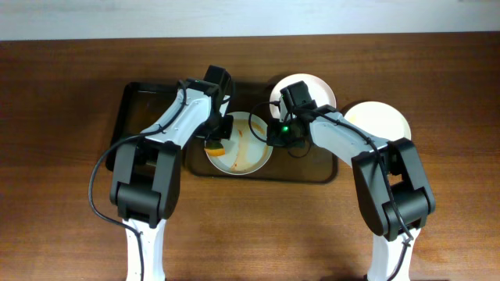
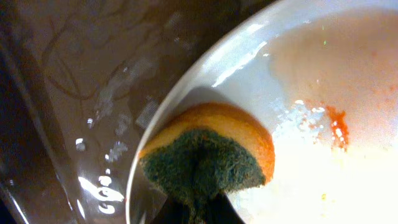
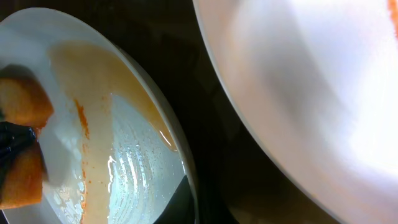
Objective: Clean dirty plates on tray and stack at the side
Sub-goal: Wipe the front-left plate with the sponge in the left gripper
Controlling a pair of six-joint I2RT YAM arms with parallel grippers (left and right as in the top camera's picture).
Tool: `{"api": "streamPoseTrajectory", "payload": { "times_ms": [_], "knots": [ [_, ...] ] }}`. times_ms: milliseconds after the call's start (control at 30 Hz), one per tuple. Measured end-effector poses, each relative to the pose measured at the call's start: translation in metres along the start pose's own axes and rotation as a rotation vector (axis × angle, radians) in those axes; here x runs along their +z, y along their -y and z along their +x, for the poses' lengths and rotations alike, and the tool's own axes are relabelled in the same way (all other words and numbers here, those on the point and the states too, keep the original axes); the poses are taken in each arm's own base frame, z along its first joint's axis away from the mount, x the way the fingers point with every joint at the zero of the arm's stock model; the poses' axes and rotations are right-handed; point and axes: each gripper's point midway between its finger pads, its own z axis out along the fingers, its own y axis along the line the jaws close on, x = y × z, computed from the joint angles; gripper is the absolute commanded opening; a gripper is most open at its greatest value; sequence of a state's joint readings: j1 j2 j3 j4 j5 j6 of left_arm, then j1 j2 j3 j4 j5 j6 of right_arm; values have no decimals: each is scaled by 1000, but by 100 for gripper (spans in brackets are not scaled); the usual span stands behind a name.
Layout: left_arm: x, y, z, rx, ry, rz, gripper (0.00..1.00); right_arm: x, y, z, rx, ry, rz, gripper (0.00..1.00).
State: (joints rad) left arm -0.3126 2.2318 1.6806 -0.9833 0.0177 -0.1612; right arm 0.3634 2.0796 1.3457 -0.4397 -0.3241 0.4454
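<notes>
The sponge is against the plate's rim, and sauce streaks run across the middle of the plate. Next, my left gripper wipes the sponge back over these streaks.
A dirty plate streaked with orange-red sauce lies in the middle of the dark brown tray. My left gripper is shut on an orange sponge with a green scrub face and presses it on the plate's left inner side. My right gripper is closed on that plate's right rim. The sauce streaks show in the right wrist view. A second plate lies at the tray's back right, partly under my right arm. A third white plate lies on the table right of the tray.
The tray's wet dark floor shows left of the plate. The second plate lies close to the held rim, with a dark gap of tray between them. Bare brown table surrounds the tray.
</notes>
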Motion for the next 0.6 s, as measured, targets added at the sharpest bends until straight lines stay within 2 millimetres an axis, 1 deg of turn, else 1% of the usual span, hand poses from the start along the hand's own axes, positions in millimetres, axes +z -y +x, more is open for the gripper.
{"api": "streamPoseTrajectory", "payload": {
  "times_ms": [67, 133, 167, 200, 233, 333, 367, 400, 467, 533, 567, 600],
  "knots": [
    [-3, 0, 4, -66, -41, -3, 0, 0, 0, 0, 1, -1, 0, 5],
    [-7, 6, 4, -7, -76, 51, 0, 0, 0, 1, 1, -3, -2, 4],
    [-9, 10, 0, 16, -71, 95, 0, 0, 0, 1, 2, -4, -2, 4],
    [-12, 17, -6, 31, -51, 133, 0, 0, 0, 1, 3, -4, -1, 4],
    [-18, 30, -15, 54, -16, 195, 0, 0, 0, 1, 5, -4, -2, 4],
    [-26, 59, -16, 77, -12, 358, 0, 0, 0, 1, 6, -4, -1, 4],
    [-30, 68, -20, 88, 5, 413, 0, 0, 0, 1, 5, -4, -2, 4],
    [-32, 73, -20, 92, 8, 447, 0, 0, 0, 1, 6, -4, -2, 4],
    [-35, 78, -25, 98, 29, 477, 0, 0, 0, 1, 5, -4, -2, 4],
    [-32, 79, -33, 107, 67, 487, 0, 0, 0, 1, 6, -4, -2, 4],
    [-24, 79, -34, 108, 80, 486, 0, 0, 0, 1, 6, -4, -2, 4],
    [-13, 77, -26, 101, 61, 481, 0, 0, 0, 1, 6, -4, -2, 4]
  ]
}}
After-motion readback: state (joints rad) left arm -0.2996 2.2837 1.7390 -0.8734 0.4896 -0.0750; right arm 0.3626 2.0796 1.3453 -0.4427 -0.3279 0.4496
